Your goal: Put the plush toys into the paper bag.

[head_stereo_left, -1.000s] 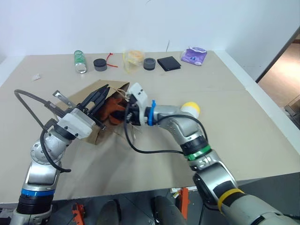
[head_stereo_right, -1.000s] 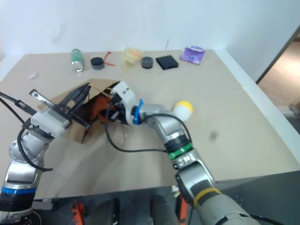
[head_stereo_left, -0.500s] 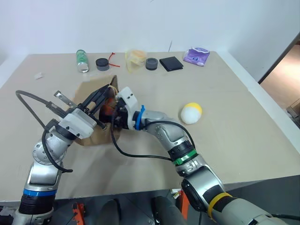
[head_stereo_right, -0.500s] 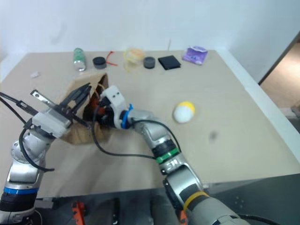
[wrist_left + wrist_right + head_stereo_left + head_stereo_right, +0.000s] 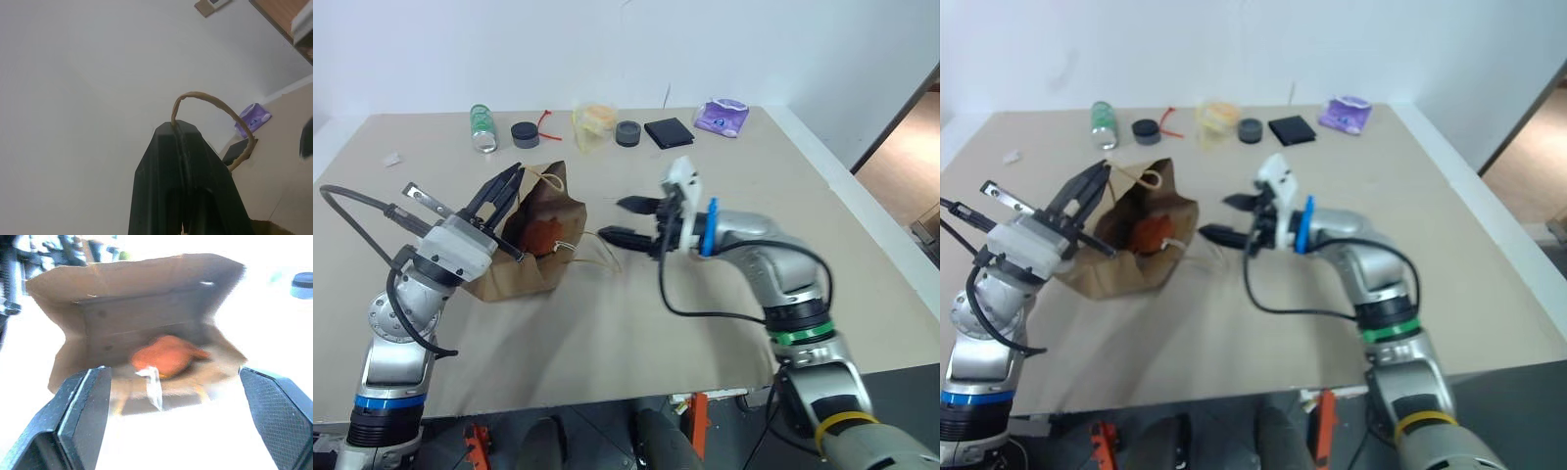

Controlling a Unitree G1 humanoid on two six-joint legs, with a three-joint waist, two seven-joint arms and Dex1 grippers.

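I expect the brown paper bag (image 5: 515, 276) to swing upright and stay open when I tip it up, because the bag's wide opening (image 5: 548, 208) keeps its shape between creased sides.
The brown paper bag (image 5: 514, 274) lies on its side on the table, its mouth facing my right arm. An orange plush toy (image 5: 545, 235) (image 5: 166, 358) rests inside it, also seen through the mouth in the right wrist view. My left gripper (image 5: 512, 178) is shut on the bag's cord handle (image 5: 210, 102) and holds the upper edge of the bag up. My right gripper (image 5: 613, 219) hovers open just outside the mouth, its fingers (image 5: 80, 418) wide apart with nothing between them. A second cord handle (image 5: 597, 240) trails on the table below it.
Along the table's far edge stand a bottle (image 5: 483, 127), a black puck (image 5: 525, 133), a yellowish plastic bag (image 5: 592, 121), a grey puck (image 5: 627, 132), a black wallet (image 5: 668, 131) and a purple packet (image 5: 721, 117). The table's edge (image 5: 862, 196) runs along the right side.
My right gripper has pulled out of the bag toward the right and opened, leaving the orange plush inside. The left gripper kept its hold on the handle.
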